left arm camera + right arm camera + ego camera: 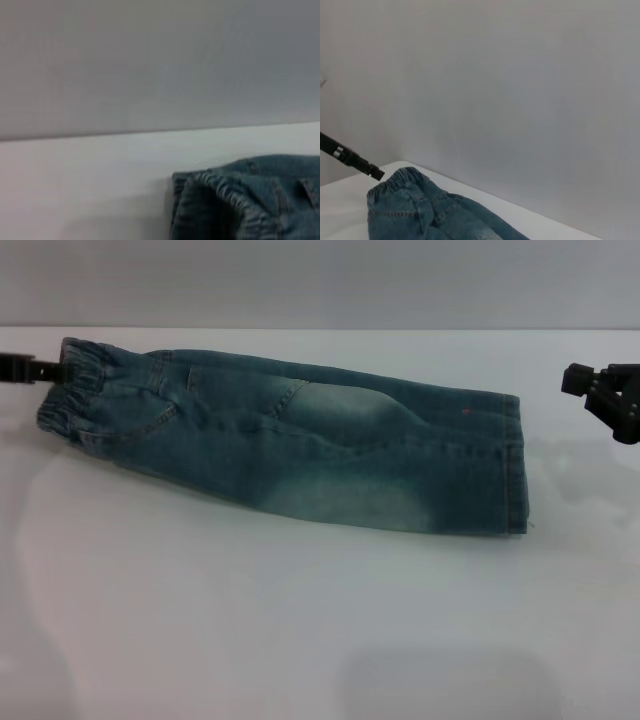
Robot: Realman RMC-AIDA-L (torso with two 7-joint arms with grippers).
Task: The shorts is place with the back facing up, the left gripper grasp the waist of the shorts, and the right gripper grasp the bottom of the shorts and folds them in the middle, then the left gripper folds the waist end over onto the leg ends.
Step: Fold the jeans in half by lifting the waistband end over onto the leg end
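The robot's left gripper is hovering over the far half of the waist, so it should move back toward the robot, go down and take hold of the near half before folding.
The blue denim shorts lie on the white table, folded lengthwise into a long narrow strip. Their elastic waist is at the far left and the leg ends are at the right. My left gripper reaches in from the left edge and sits right at the waistband. The left wrist view shows the gathered waistband close up. My right gripper hovers open at the right edge, apart from the leg ends and holding nothing. The right wrist view shows the shorts with the left gripper at the waist.
A plain grey wall rises behind the table's far edge. White tabletop stretches in front of the shorts toward me.
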